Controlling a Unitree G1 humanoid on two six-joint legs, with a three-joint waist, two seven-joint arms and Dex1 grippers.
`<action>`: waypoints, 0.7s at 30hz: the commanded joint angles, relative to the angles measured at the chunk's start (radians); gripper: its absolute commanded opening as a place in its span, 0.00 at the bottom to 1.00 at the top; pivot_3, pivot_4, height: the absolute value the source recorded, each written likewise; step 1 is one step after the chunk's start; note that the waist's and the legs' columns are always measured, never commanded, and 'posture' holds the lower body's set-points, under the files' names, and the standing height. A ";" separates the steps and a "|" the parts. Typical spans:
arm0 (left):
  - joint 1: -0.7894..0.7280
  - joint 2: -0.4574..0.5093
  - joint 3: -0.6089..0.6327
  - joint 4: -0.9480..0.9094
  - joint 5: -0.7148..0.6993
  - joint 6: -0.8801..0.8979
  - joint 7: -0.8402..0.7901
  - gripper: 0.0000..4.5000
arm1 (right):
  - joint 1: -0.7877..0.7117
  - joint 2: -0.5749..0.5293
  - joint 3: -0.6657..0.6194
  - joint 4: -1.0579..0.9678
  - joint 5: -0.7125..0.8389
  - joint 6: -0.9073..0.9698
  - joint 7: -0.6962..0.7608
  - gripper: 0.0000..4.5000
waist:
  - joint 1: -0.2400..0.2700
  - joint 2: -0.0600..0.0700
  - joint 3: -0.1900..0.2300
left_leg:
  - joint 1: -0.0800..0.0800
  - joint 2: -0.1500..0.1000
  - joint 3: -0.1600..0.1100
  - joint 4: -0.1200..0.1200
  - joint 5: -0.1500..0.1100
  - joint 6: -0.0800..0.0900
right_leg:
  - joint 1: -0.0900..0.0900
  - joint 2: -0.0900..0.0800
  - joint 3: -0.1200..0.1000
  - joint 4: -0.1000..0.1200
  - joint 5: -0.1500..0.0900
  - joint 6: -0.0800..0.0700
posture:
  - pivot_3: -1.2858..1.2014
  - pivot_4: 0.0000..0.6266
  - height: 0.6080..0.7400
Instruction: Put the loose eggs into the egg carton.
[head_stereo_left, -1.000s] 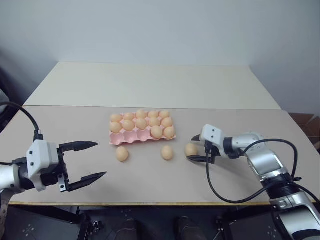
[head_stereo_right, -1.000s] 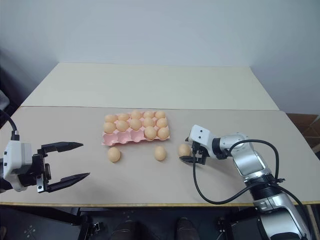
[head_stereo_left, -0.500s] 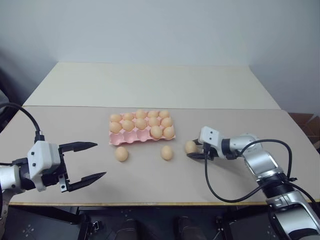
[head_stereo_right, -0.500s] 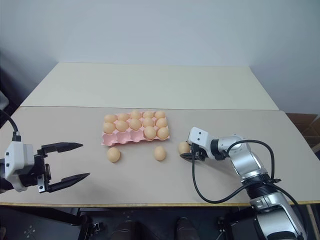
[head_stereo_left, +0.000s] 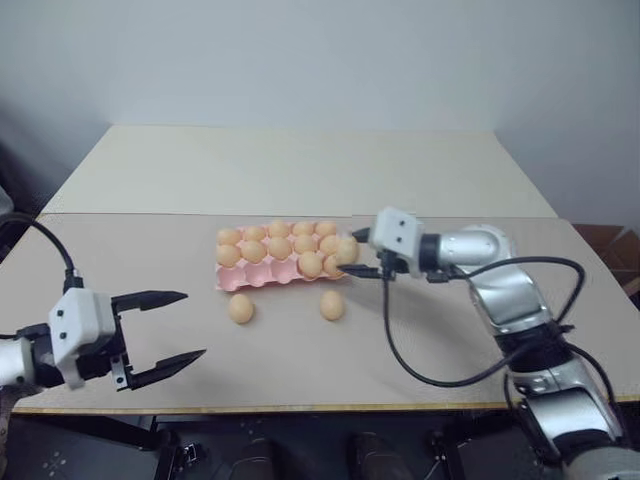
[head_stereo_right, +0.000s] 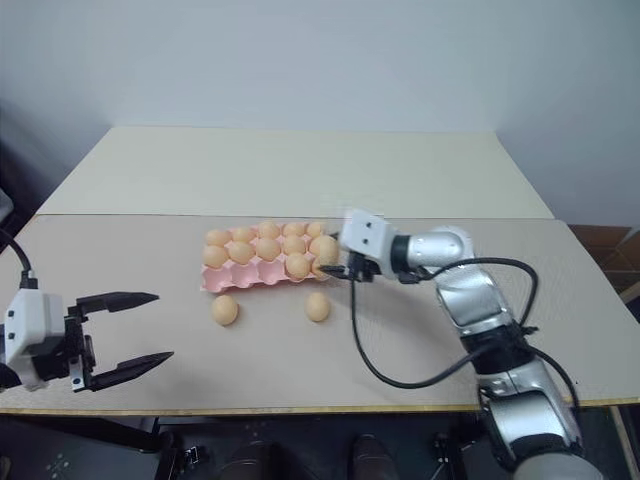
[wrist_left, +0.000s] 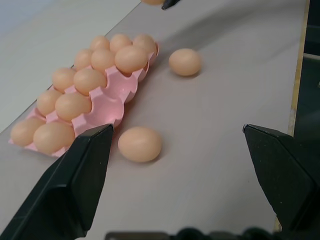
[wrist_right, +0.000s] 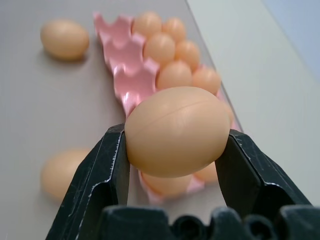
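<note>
The held egg is clear above the filled cups and the near row's next cup is empty, so my right gripper should keep going to that cup and let go there.
The pink egg carton lies mid-table with several eggs in its cups and some empty cups along its near row. Two loose eggs rest on the table in front of it, one to the left and one to the right. My right gripper hangs above the carton's right end, shut on a third egg, which sits between its black fingers. Low at the left, near the table's front edge, my left gripper is open with nothing between its fingers.
The table is two tan panels; the far panel is bare. A black cable loops from my right arm over the table's near right area. The table's front edge runs just below my left gripper.
My right gripper has shut on the rightmost loose egg, lifted it off the table and carried it left to above the carton's right end. The left gripper stayed put.
</note>
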 joint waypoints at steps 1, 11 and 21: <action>0.022 0.001 0.049 -0.013 0.009 -0.011 0.009 1.00 | -0.061 0.090 0.046 0.026 -0.033 0.002 -0.068 0.53 | 0.000 0.000 0.000 | 0.000 0.000 0.000 0.000 0.000 0.000 | 0.000 0.000 0.000 0.000 0.001 -0.002 | 0.52 0.24 1.00; 0.086 -0.019 0.106 -0.057 0.006 -0.001 0.025 1.00 | -0.159 0.277 0.112 0.327 -0.109 -0.123 -0.170 0.53 | 0.004 -0.001 -0.001 | -0.001 0.000 0.001 0.000 0.000 0.000 | 0.000 -0.001 0.000 -0.001 0.003 -0.007 | 0.52 0.24 1.00; 0.119 -0.027 0.135 -0.075 0.006 0.003 0.035 1.00 | -0.192 0.307 0.107 0.471 -0.121 -0.217 -0.159 0.99 | -0.011 -0.001 -0.001 | -0.001 0.001 0.001 0.000 0.000 0.000 | -0.001 0.000 0.000 0.000 0.003 -0.007 | 0.52 0.24 1.00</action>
